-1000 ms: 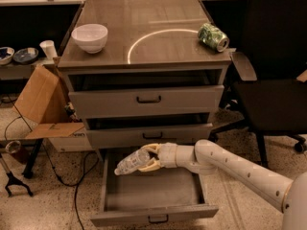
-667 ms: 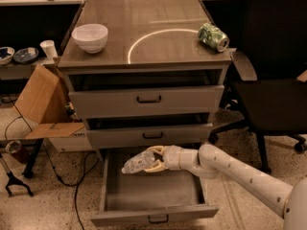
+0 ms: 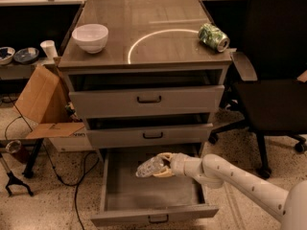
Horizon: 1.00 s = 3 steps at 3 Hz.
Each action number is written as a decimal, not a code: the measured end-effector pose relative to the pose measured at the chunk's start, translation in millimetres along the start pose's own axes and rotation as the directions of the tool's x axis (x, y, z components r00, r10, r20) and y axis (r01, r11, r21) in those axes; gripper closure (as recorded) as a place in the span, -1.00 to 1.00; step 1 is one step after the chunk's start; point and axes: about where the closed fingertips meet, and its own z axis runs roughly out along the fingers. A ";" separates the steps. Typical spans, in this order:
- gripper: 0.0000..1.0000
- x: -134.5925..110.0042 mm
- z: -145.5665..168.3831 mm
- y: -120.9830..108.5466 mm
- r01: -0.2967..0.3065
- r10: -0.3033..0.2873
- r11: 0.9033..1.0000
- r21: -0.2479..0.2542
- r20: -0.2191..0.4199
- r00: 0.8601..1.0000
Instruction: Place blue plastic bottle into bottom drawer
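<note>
The blue plastic bottle [image 3: 147, 167] is level over the clear bottom of the open bottom drawer. I should lower it next with my gripper until it reaches the drawer's bottom [image 3: 150, 188] and let go there.
The blue plastic bottle [image 3: 149, 166] is a small clear bottle, lying on its side in my gripper [image 3: 162, 166]. The gripper is shut on it and holds it above the rear middle of the bottom drawer [image 3: 153, 213], which is pulled wide open. My white arm [image 3: 240, 181] reaches in from the lower right. The drawer's inside looks bare below the bottle.
A white bowl [image 3: 90, 36] and a green patterned can [image 3: 213, 36] sit on the cabinet top [image 3: 148, 37]. The two upper drawers [image 3: 148, 99] stand slightly ajar. A black office chair [image 3: 273, 80] is at right, a cardboard box [image 3: 43, 104] and cables at left.
My gripper has moved the bottle to the right and slightly further over the open bottom drawer. The view has not shifted.
</note>
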 end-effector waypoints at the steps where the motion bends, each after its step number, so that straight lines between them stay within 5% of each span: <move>1: 1.00 38.2 11.8 3.3 -0.055 0.055 0.998 0.000 -0.113 0.992; 3: 1.00 87.6 35.4 21.0 -0.192 0.187 0.981 -0.023 -0.148 0.971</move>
